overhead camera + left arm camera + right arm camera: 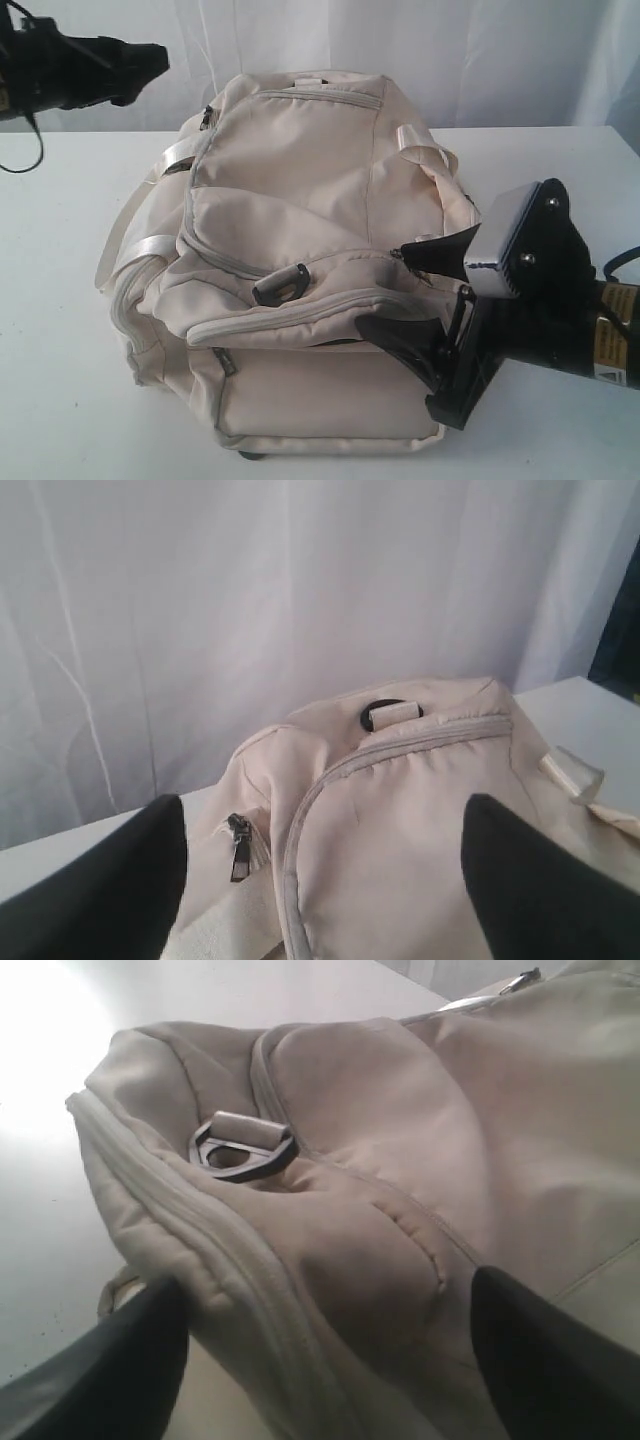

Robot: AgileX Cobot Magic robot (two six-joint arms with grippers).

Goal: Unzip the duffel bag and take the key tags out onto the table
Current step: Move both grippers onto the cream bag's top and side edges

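The curved seam (290, 882) runs upright between my left gripper's open fingers, next to the zipper pull. My left gripper should keep moving toward the bag's far corner (211, 127) and close across the seam.
The cream duffel bag (290, 200) lies zipped in the middle of the white table (55, 320). A dark zipper pull (209, 118) hangs at its far left corner, and it also shows in the left wrist view as the zipper pull (238, 848). My left gripper (150, 60) hovers open above and to the left of that corner, clear of the bag (400, 830). My right gripper (420, 295) is open at the bag's near right end. Its black fingers (545, 1360) straddle a bulging fold of the bag (350, 1260). The key tags are hidden.
A dark D-ring (281, 283) sits on the bag's front top. Glossy webbing handles (135, 240) spill to the left, and another handle (425, 145) lies to the right. A white curtain (470, 50) closes off the back. A black cable (25, 150) hangs under the left arm.
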